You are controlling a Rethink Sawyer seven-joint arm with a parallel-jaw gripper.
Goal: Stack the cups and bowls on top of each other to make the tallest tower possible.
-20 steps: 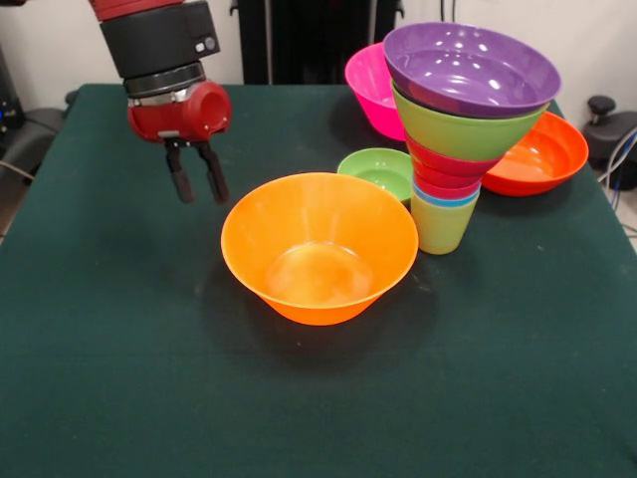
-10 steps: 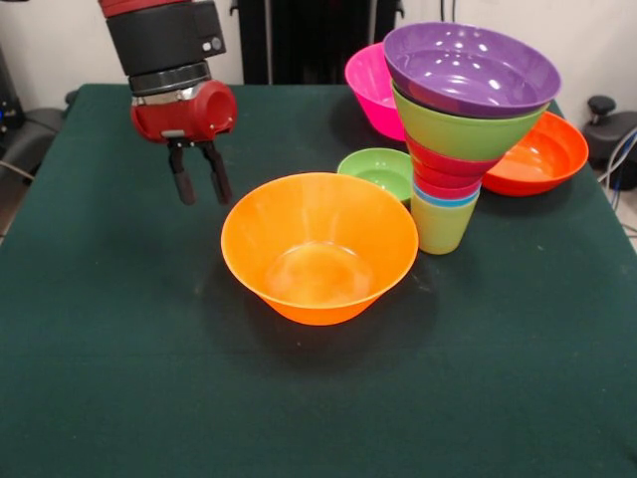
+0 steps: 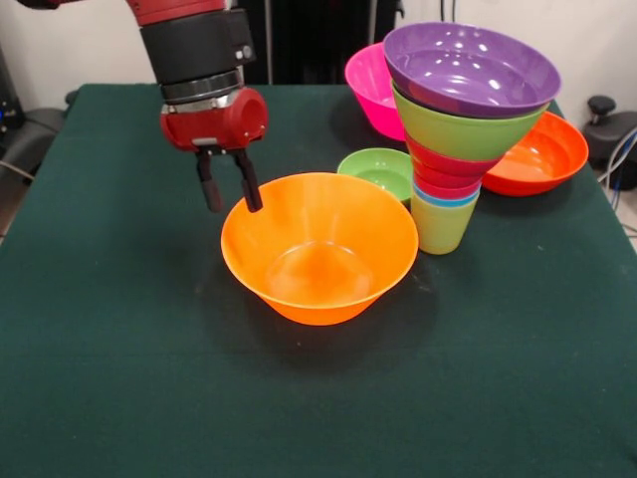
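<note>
My gripper will lower the big orange bowl (image 3: pixel 318 249), which narrows to a small base (image 3: pixel 318 314), so I expect this bowl to sink partway into the purple bowl.
A big orange bowl (image 3: pixel 318 247) stands upright in the middle of the table. My gripper (image 3: pixel 228 194) hangs open at its left rim, one finger just over the rim edge and the other outside it, nothing held. To the right rises the tower (image 3: pixel 460 129): a yellow-green cup (image 3: pixel 441 225) at the bottom, a blue cup rim above it, red pieces, a lime green bowl (image 3: pixel 466 129) and a purple bowl (image 3: pixel 472 68) on top. A small green bowl (image 3: pixel 376 170) sits between the orange bowl and the tower.
A pink bowl (image 3: pixel 368 86) stands behind the tower and a red-orange bowl (image 3: pixel 540 154) to its right. The dark green tablecloth (image 3: pixel 119 349) covers the table. Black equipment and cables lie past the right edge.
My gripper has moved right, from just left of the big orange bowl to its left rim. The bowls and the tower have not moved.
</note>
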